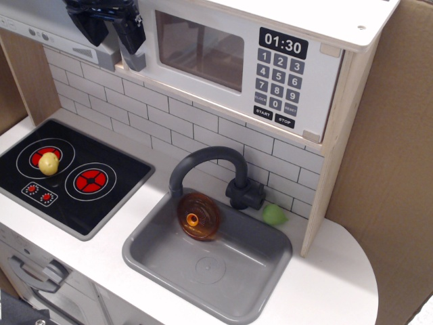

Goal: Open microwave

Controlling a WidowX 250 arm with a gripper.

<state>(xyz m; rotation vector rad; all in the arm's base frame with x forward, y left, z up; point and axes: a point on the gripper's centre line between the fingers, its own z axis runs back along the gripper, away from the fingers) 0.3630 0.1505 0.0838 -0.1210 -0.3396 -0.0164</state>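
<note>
Hinge plates can be seen next to the keypad, so I expect the white door (pixel 249 68) to swing open sideways around the door's keypad-side edge when the robot pulls the grey bar handle.
The microwave (pixel 203 51) sits at the top of the play kitchen. It has a white door with a clear window, a black keypad (pixel 277 84) and a black clock (pixel 283 45) reading 01:30. Its door is shut. The grey bar handle (pixel 135 62) runs down the door's left edge, and only its lower end shows. My black gripper (pixel 110 30) is at the top left, in front of the handle's upper part. Its two fingers stand apart, with the right finger (pixel 132 35) over the handle. I cannot tell whether it touches the handle.
A slanted grey range hood (pixel 34 27) is left of the gripper. Below are a black stove (pixel 101 203) with a yellow ball (pixel 49 163), and a grey sink (pixel 270 271) with a faucet (pixel 203 162), an orange disc (pixel 198 216) and a green ball (pixel 274 214). A cardboard wall (pixel 392 169) stands at the right.
</note>
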